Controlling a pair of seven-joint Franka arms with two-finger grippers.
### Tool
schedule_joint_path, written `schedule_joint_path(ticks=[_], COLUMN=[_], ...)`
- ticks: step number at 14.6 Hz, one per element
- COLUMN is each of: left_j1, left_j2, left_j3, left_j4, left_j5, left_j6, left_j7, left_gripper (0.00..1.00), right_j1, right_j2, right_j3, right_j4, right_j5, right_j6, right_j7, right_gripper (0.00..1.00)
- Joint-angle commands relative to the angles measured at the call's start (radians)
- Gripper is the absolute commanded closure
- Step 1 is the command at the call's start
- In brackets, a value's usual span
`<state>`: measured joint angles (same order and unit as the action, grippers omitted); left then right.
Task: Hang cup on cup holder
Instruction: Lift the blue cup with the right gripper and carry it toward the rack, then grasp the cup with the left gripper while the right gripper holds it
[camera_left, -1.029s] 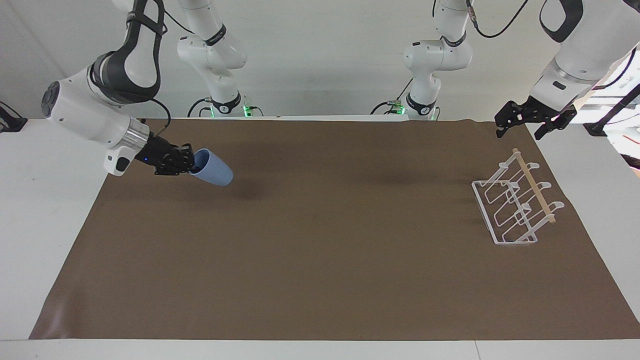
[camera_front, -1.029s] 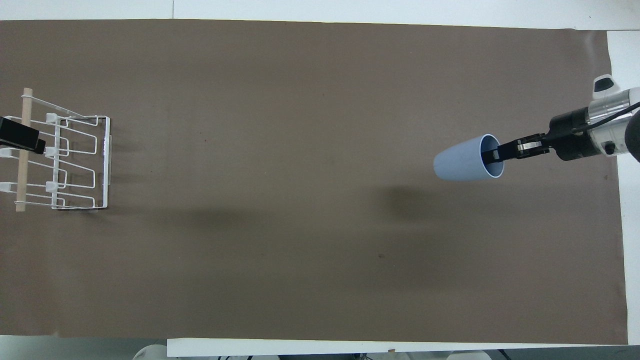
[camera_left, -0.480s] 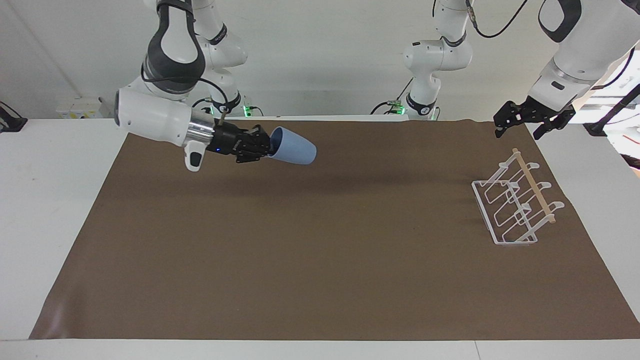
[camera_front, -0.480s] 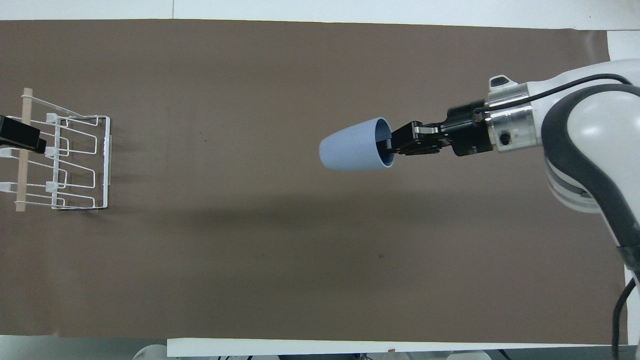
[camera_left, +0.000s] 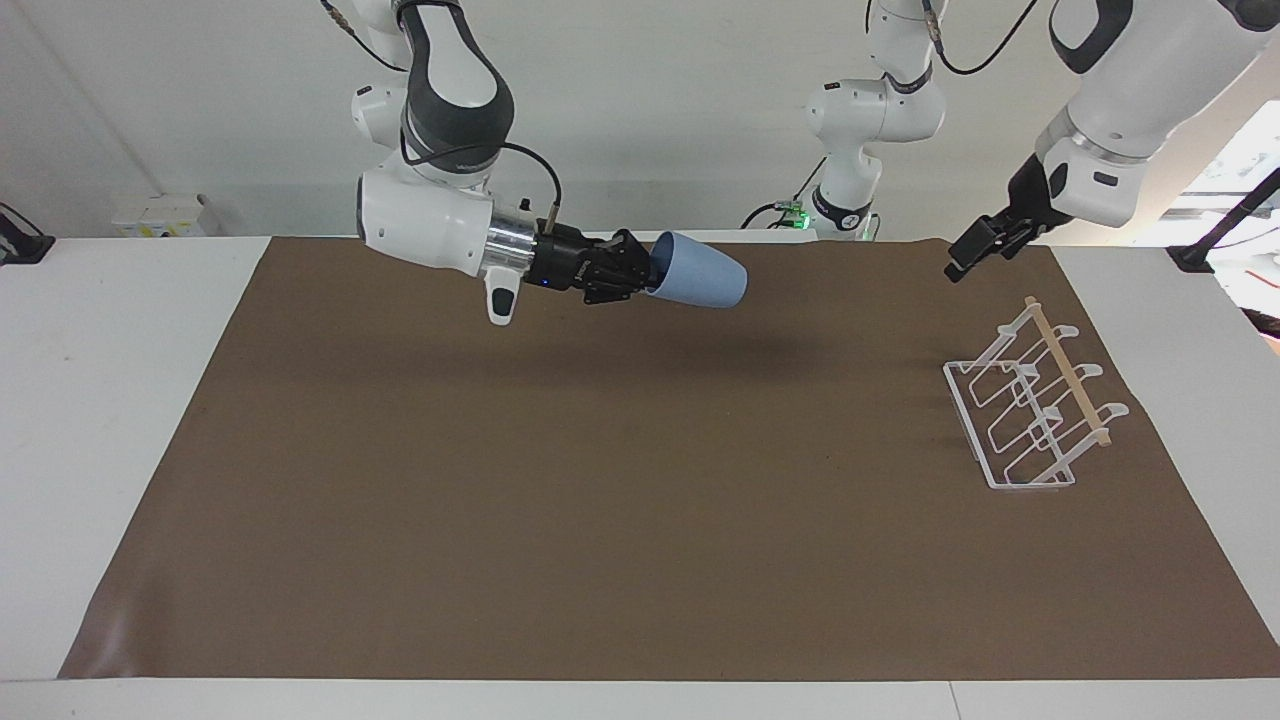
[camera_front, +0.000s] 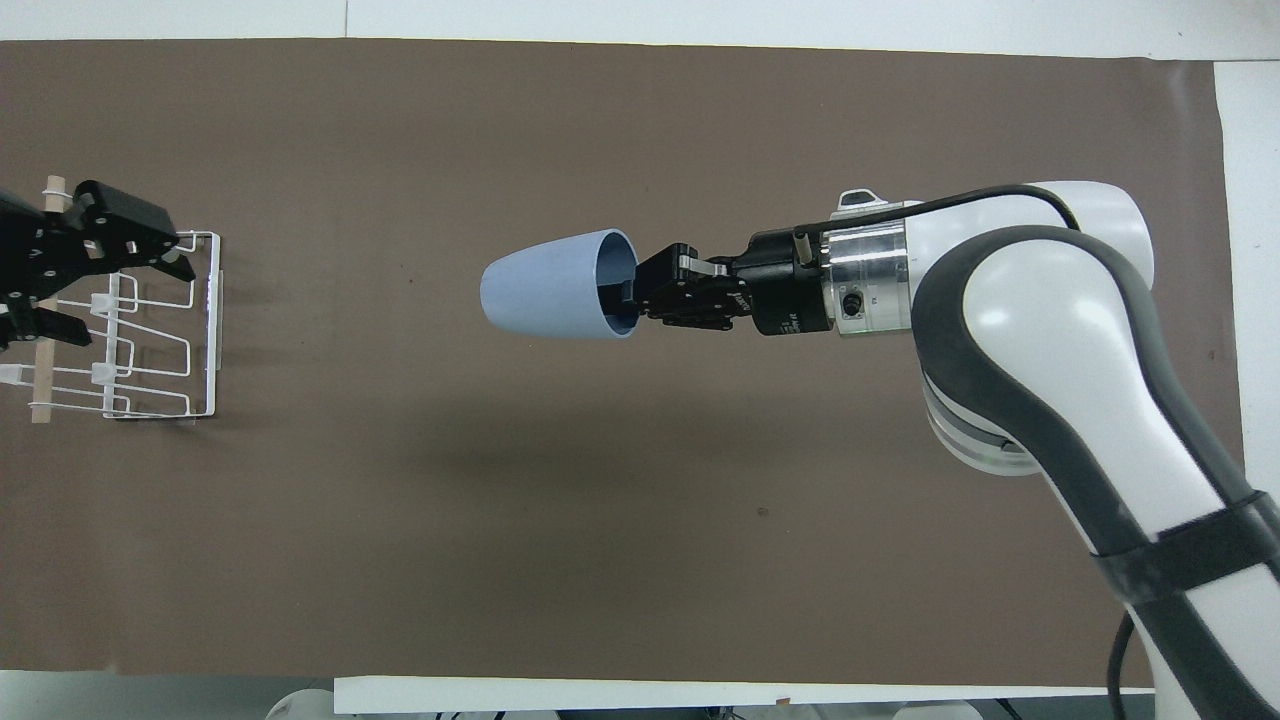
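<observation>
My gripper is to hang the light blue cup (camera_front: 557, 286) on the cup holder's wire loops (camera_front: 187, 350), which stick out sideways, so the cup should stay on its side with its base facing out.
The light blue cup (camera_left: 700, 283) (camera_front: 555, 298) hangs on its side in the air over the middle of the brown mat, with its base pointing toward the cup holder. My right gripper (camera_left: 645, 275) (camera_front: 630, 300) is shut on the cup's rim, one finger inside the mouth. The white wire cup holder (camera_left: 1030, 410) (camera_front: 130, 330), with a wooden rod along its top, stands on the mat at the left arm's end. My left gripper (camera_left: 962, 262) (camera_front: 115, 295) is open and raised in the air over the cup holder, apart from it.
The brown mat (camera_left: 600, 500) covers most of the white table (camera_left: 110, 400). Between the cup and the cup holder there is only bare mat. The arms' bases (camera_left: 845, 210) stand at the table's edge by the robots.
My right arm has carried the cup from the right arm's end to over the middle of the mat, a little higher. My left gripper has turned and shifted over the cup holder.
</observation>
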<state>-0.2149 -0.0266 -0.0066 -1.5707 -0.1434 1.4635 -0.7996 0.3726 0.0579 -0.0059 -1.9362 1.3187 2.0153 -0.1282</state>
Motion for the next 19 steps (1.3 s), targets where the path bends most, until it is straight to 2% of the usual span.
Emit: schedule_joint_path(ticks=[1, 5, 7, 9, 11, 13, 19], left_j1=[-0.063, -0.133, -0.222, -0.279, -0.311, -0.34, -0.348], left_j2=[-0.001, 0.017, 0.005, -0.001, -0.024, -0.047, -0.047], left_j3=[0.008, 0.005, 0.0, 0.0, -0.001, -0.001, -0.001], left_j4=[0.069, 0.095, 0.071, 0.055, -0.004, -0.066, -0.208], left_j5=[-0.048, -0.123, -0.127, -0.142, -0.146, -0.148, -0.148], left_j6=[-0.002, 0.052, 0.067, 0.086, 0.202, 0.253, 0.379], left_j7=[-0.333, -0.854, -0.996, -1.059, -1.119, -1.142, -1.152], left_gripper=[0.0, 0.0, 0.0, 0.0, 0.0, 0.0, 0.0], right_j1=[0.006, 0.046, 0.051, 0.078, 0.094, 0.121, 0.14], right_j2=[-0.001, 0.02, 0.019, 0.019, 0.02, 0.022, 0.022], right_j3=[-0.003, -0.005, -0.003, -0.003, -0.003, -0.003, -0.003], right_j4=[-0.017, -0.018, -0.02, -0.02, -0.02, -0.02, -0.021], right_j5=[0.042, 0.108, 0.111, 0.111, 0.113, 0.113, 0.148], right_j6=[-0.003, 0.017, 0.029, 0.04, 0.071, 0.105, 0.122], right_j7=[0.009, 0.009, 0.009, 0.018, 0.021, 0.022, 0.022], right_gripper=[1.0, 1.0, 1.0, 1.0, 1.0, 1.0, 1.0])
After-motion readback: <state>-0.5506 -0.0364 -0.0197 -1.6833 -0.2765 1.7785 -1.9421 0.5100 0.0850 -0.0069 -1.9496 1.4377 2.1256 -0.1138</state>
